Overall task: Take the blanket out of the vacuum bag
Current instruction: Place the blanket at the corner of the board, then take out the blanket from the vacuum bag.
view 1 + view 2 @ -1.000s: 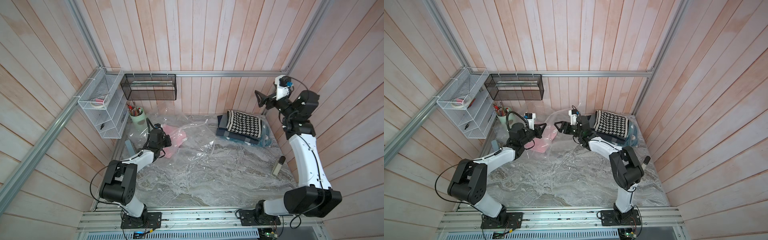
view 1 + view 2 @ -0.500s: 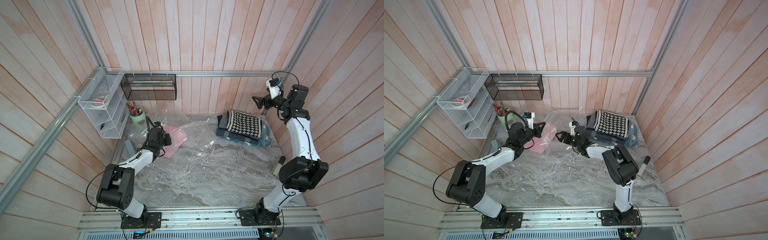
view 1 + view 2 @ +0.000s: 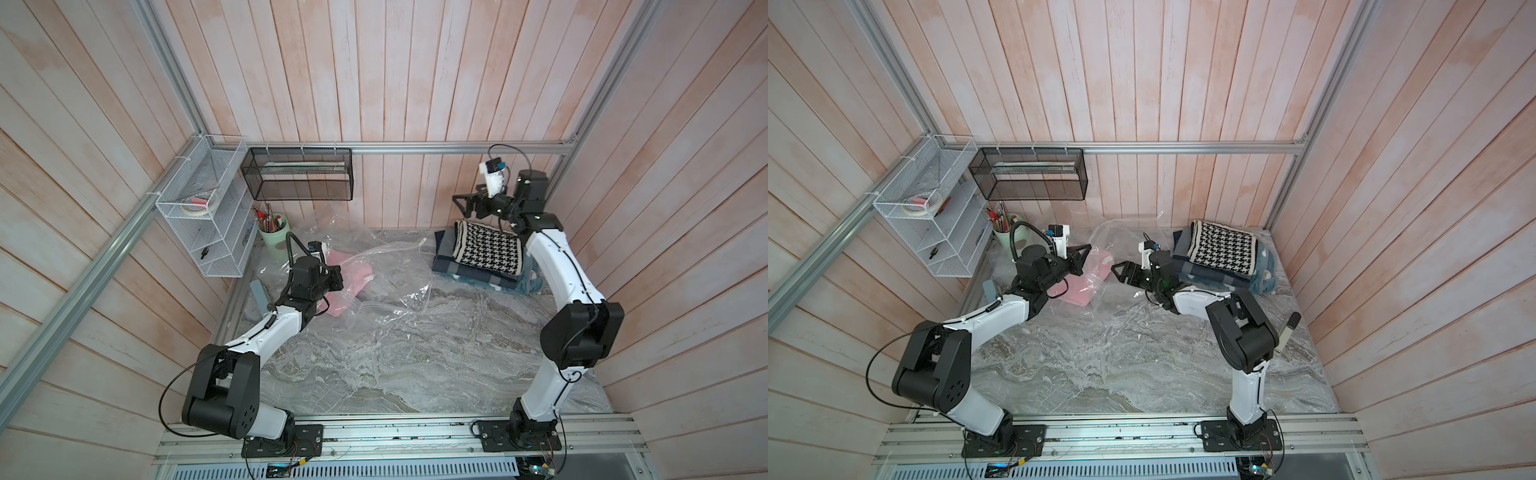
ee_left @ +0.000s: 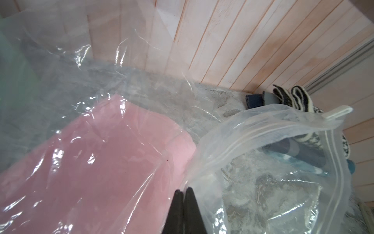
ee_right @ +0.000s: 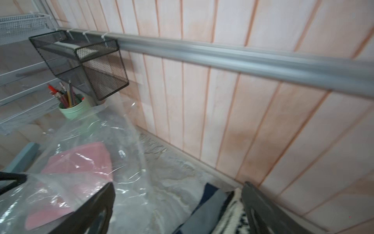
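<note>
The bag's film (image 4: 155, 167) is hanging low over the pink blanket. My left gripper should lift the bag's opening (image 4: 272, 167) before my right gripper reaches in for the blanket.
The vacuum bag (image 3: 395, 286) lies crinkled at the back left of the table, clear plastic with its zip edge (image 4: 253, 141) raised and a white slider clip (image 4: 338, 113) on it. A folded pink blanket (image 3: 353, 276) (image 4: 101, 162) sits inside it. My left gripper (image 3: 338, 276) (image 4: 183, 190) is shut on the bag's film beside the mouth, right by the blanket. In a top view my right gripper (image 3: 467, 203) hangs open above the folded stack's left edge. In a top view it (image 3: 1121, 274) reaches low toward the bag's mouth. The right wrist view shows its jaws wide apart, holding nothing.
A folded stack with a houndstooth blanket (image 3: 486, 249) on top lies at the back right. A green pencil cup (image 3: 274, 243), a white wire shelf (image 3: 199, 224) and a black mesh basket (image 3: 297, 174) crowd the back left corner. A small stick-like tool (image 3: 1287, 328) lies at the right edge.
My right gripper has shifted a little to the left, toward the bag, still open. The left gripper has kept its hold and risen a little.
</note>
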Available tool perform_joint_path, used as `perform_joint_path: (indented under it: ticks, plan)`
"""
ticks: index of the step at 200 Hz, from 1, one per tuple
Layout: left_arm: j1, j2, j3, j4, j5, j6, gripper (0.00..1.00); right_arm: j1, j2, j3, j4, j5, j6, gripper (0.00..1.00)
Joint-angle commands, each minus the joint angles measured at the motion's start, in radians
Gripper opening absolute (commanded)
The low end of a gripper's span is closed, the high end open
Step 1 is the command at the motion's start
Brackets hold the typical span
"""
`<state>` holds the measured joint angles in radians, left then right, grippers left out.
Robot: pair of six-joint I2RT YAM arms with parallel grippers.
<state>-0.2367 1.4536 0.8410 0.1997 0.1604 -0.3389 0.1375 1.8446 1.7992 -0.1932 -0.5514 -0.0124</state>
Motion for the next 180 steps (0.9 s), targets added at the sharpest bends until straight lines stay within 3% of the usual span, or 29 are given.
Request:
perform_joint_path:
  ticks: [1,14,32,77,109,148,180]
  plan:
    - [-0.004,0.025,0.046,0.158,0.125,0.052,0.0,0.054,-0.061,-0.172,0.159,0.025,0.316,0.98]
    - [-0.003,0.089,0.135,0.154,0.177,0.059,0.0,0.083,-0.097,-0.302,0.279,-0.003,0.42,0.98]
    - [-0.004,0.167,0.233,0.175,0.24,0.053,0.0,0.138,-0.136,-0.385,0.294,0.047,0.443,0.98]
    - [-0.003,0.282,0.363,0.302,0.3,-0.022,0.0,0.262,-0.216,-0.604,0.518,0.033,0.634,0.98]
    - [-0.021,0.265,0.318,0.342,0.293,-0.029,0.0,0.324,-0.17,-0.637,0.647,0.025,0.732,0.98]
    - [-0.042,0.197,0.168,0.39,0.252,-0.004,0.0,0.387,-0.112,-0.472,0.5,0.099,0.65,0.98]
    - [-0.05,0.162,0.117,0.386,0.207,0.02,0.0,0.401,-0.017,-0.486,0.565,0.133,0.696,0.84]
